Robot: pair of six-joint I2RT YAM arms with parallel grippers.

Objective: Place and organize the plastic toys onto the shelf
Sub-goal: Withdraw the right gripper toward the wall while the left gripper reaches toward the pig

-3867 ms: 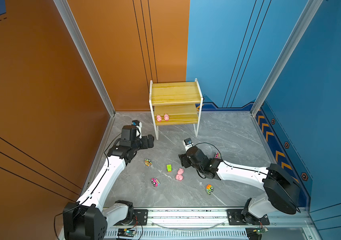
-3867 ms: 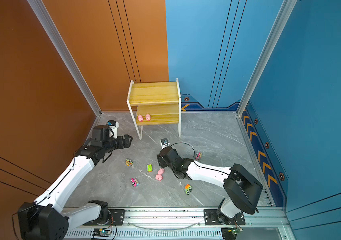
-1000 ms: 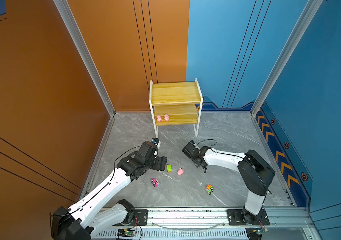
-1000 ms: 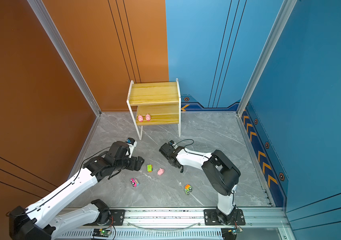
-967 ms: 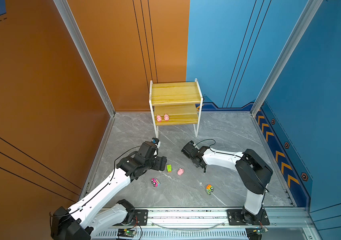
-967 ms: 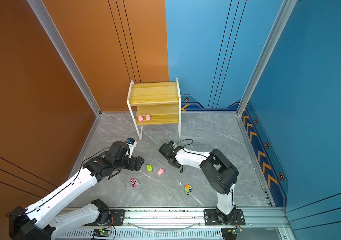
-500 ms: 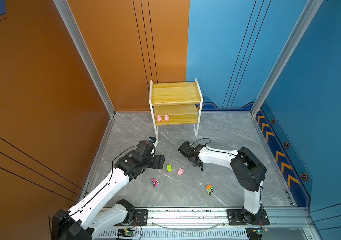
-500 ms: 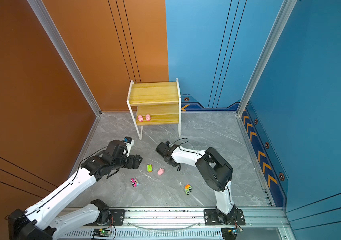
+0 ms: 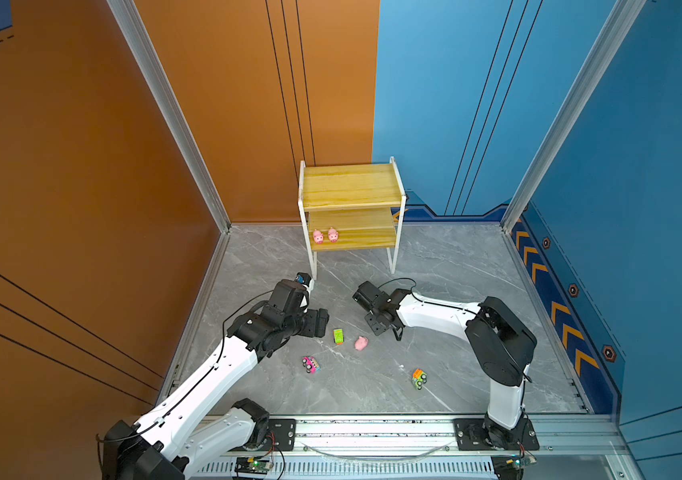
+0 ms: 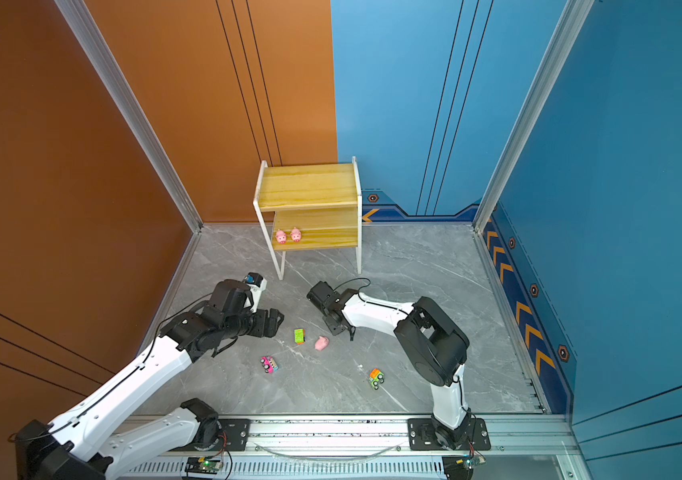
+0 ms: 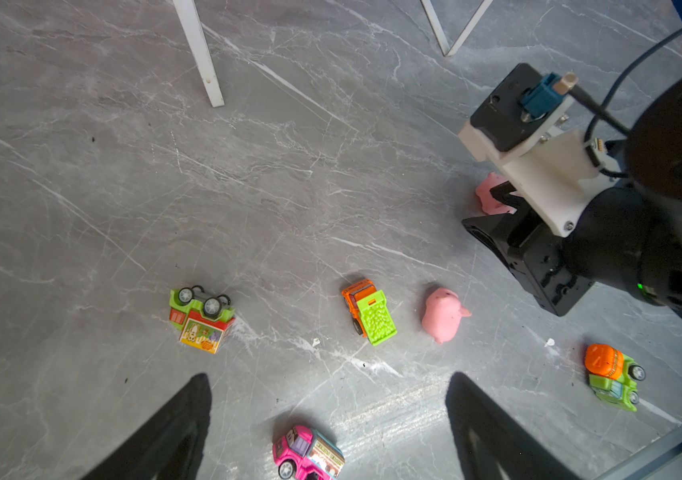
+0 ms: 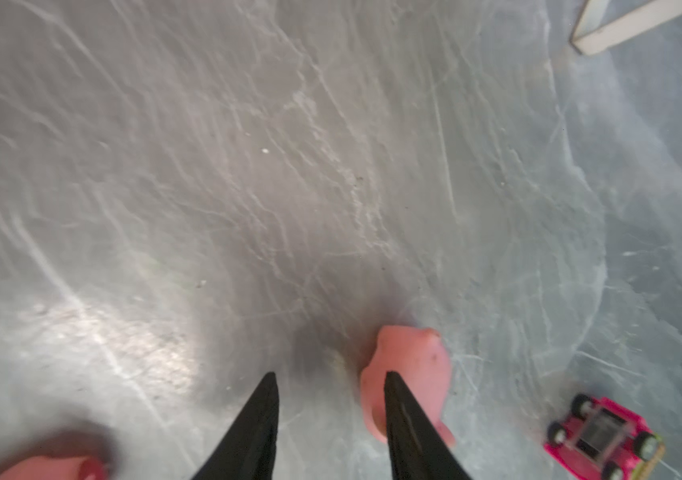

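Observation:
The pig is outside my right gripper's open fingers, against one finger (image 12: pixel 374 400), so my right gripper should move away and my left gripper should grab the pig's body (image 11: pixel 490 194).
The shelf (image 9: pixel 351 189) (image 10: pixel 310 187) stands at the back with two pink pigs (image 9: pixel 325 235) on its lower board. A green truck (image 9: pixel 338 336) (image 11: pixel 368 316), a pig (image 9: pixel 360 343) (image 11: pixel 443 313), a pink car (image 9: pixel 310 364) (image 11: pixel 308 453) and an orange-green vehicle (image 9: pixel 418 378) lie on the floor. My left gripper (image 9: pixel 323 322) (image 11: pixel 328 376) hangs wide open above the pink car. An overturned green vehicle (image 11: pixel 200 318) lies nearby. My right gripper (image 9: pixel 387 332) (image 12: pixel 331 378) is open and empty low over the floor, and another pig (image 12: pixel 409 374) lies against the outside of one finger.
An upturned pink car (image 12: pixel 603 436) lies close to my right gripper. The shelf's white legs (image 11: pixel 200 54) stand just behind both grippers. Orange and blue walls close in the grey marble floor (image 9: pixel 455 374), and a metal rail (image 9: pixel 372 428) runs along the front.
My right gripper's jaws have closed partway, leaving a pig beside one finger, and that arm swung a little left. My left arm barely moved, only a touch to the left.

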